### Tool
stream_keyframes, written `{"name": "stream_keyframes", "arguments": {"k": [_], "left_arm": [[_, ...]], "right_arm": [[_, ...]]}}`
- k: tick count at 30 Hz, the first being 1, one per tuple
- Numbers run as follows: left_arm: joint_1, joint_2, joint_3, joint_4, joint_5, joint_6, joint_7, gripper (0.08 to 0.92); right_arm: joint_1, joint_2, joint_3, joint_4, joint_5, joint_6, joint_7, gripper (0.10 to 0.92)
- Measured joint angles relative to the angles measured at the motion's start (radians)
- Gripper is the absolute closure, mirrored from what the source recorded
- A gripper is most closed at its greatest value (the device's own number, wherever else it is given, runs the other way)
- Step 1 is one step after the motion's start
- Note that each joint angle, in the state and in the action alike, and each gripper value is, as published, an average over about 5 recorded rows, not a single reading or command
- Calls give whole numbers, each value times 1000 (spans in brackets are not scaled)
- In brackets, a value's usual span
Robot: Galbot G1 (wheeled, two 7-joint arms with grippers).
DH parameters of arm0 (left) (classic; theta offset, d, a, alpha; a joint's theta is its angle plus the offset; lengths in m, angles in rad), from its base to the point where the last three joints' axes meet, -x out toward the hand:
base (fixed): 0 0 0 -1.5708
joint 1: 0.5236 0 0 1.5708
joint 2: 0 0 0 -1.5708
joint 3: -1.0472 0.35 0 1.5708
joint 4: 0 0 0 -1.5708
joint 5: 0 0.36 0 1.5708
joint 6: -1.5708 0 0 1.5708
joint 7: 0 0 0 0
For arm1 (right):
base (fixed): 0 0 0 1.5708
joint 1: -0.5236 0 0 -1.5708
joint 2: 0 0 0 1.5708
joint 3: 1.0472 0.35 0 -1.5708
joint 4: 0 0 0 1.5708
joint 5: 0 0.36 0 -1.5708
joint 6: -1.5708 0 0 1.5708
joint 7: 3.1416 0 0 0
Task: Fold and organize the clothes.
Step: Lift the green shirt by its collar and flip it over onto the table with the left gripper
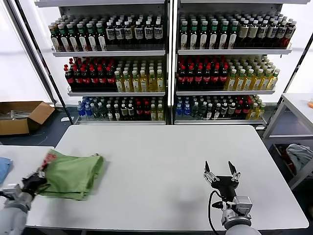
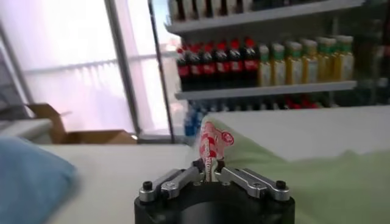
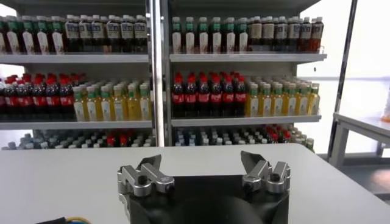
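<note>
The green shirt's graphic corner (image 1: 49, 159), at the table's edge, trails the shirt behind, so next my left gripper swings it toward the table's middle (image 1: 156, 169) and lays it flat.
A folded light green shirt (image 1: 73, 175) lies on the white table (image 1: 161, 166) near its left edge. Its corner with the red-and-white graphic (image 2: 211, 143) is turned up. My left gripper (image 1: 35, 180) is at that left edge, shut on the graphic corner; in the left wrist view the fabric stands pinched between the jaws of the left gripper (image 2: 209, 173), with the green cloth (image 2: 329, 182) spreading beyond. My right gripper (image 1: 221, 171) hovers open over the bare front right of the table, far from the shirt, and holds nothing. The right wrist view shows the right gripper (image 3: 203, 165) with its jaws wide apart.
A second white table (image 1: 19, 156) adjoins on the left with a blue cloth (image 1: 4, 166) on it. Shelves of bottles (image 1: 166, 63) stand behind the table. A cardboard box (image 1: 22, 116) sits on the floor at left; a trolley with cloth (image 1: 298, 154) at right.
</note>
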Motion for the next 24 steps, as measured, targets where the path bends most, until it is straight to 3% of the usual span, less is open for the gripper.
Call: {"name": "stream_keyframes", "arguments": {"k": [6,11,17,24], "left_arm": [[-15,131,-98,37,-12,-5,2,883],[-3,173,-114,14,-3,-5,10,883],[13,129,-45,-81,21,10,-2,883],[0,12,129,-258,63,57,-55,883]], "right_arm": [[2,7,-6,-4,0,3,0,203],[-8,10,3,3,-1,8,0,203],[-33,15,22,17,-6,14,-1,203],[-76,26,52,32,-19,25,-5,203]]}}
